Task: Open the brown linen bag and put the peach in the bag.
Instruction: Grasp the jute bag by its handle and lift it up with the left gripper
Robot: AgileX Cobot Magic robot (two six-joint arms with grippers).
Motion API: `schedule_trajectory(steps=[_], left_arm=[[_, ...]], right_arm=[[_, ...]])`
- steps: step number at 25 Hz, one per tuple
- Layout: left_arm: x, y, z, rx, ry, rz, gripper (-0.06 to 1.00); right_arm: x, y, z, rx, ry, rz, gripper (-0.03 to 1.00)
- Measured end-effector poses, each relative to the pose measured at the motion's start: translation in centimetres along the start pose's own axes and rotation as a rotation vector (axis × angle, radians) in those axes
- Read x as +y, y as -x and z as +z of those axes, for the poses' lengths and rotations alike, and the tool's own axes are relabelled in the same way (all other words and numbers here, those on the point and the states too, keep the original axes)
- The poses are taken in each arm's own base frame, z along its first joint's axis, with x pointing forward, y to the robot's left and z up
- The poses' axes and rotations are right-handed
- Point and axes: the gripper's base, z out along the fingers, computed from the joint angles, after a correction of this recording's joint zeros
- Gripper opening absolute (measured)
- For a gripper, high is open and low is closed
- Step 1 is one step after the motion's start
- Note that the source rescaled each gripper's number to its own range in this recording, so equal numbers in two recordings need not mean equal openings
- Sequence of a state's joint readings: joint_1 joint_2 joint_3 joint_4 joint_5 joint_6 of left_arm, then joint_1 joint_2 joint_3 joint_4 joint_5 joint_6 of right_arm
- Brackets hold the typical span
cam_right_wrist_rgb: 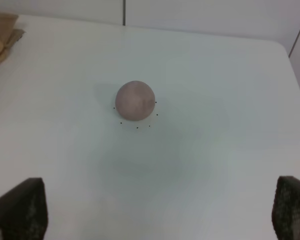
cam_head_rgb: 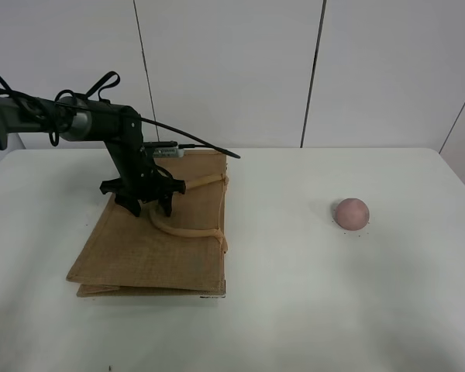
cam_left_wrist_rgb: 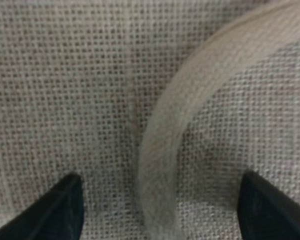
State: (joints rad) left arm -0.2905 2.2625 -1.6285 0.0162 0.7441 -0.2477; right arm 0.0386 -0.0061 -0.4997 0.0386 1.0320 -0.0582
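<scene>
A folded layer [cam_head_rgb: 105, 290] shows under the brown linen bag's near edge [cam_head_rgb: 149, 254]. I expect the bag's side to open out wide when I lift the bag's handle.
The brown linen bag [cam_head_rgb: 151, 248] lies flat and folded on the left of the white table, its beige loop handles [cam_head_rgb: 186, 231] resting on top. My left gripper [cam_head_rgb: 147, 205] is down on the bag, open. In the left wrist view its dark fingertips [cam_left_wrist_rgb: 65, 205] stand wide apart on either side of a handle [cam_left_wrist_rgb: 160, 150] lying on the weave [cam_left_wrist_rgb: 65, 90]. The pink peach [cam_head_rgb: 351, 213] sits alone on the right of the table. My right gripper [cam_right_wrist_rgb: 160, 210] is open and empty, hovering short of the peach [cam_right_wrist_rgb: 135, 100]. The right arm is outside the exterior high view.
The white table [cam_head_rgb: 310, 310] runs to a back edge under the panelled wall [cam_head_rgb: 232, 70]. Black cables [cam_head_rgb: 194, 139] trail from the left arm over the bag's far end. A corner of the bag [cam_right_wrist_rgb: 2, 30] shows in the right wrist view.
</scene>
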Motion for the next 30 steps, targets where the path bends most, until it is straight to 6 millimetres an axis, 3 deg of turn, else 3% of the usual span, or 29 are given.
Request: schedule_trajectory(steps=[3, 7, 9, 12, 18, 21, 27, 30], left_arm=[[0.0, 0.0, 0.3, 0.001, 0.0, -0.001, 0.8], [0.0, 0.0, 0.3, -0.002, -0.001, -0.002, 0.59], [0.0, 0.1, 0.3, -0.004, -0.005, -0.004, 0.42], [-0.2, 0.1, 0.3, -0.008, -0.008, -0.003, 0.03], [-0.3, 0.4, -0.8, 0.012, 0.004, -0.002, 0.0], [-0.4, 0.8, -4.5, 0.014, 0.008, 0.002, 0.0], [-0.8, 1.4, -16.4, -0.148, -0.032, 0.011, 0.0], [-0.8, 1.0, -21.2, -0.231, -0.051, 0.04, 0.0]], right_arm=[[0.0, 0.0, 0.0, 0.0, 0.0, 0.0, 1.0], [0.0, 0.0, 0.0, 0.0, 0.0, 0.0, 1.0], [0.0, 0.0, 0.0, 0.0, 0.0, 0.0, 1.0], [0.0, 0.0, 0.0, 0.0, 0.0, 0.0, 1.0], [0.0, 0.0, 0.0, 0.0, 0.0, 0.0, 1.0], [0.0, 0.0, 0.0, 0.0, 0.0, 0.0, 1.0], [0.0, 0.0, 0.0, 0.0, 0.0, 0.0, 1.0], [0.0, 0.0, 0.0, 0.001, 0.0, 0.0, 1.0]])
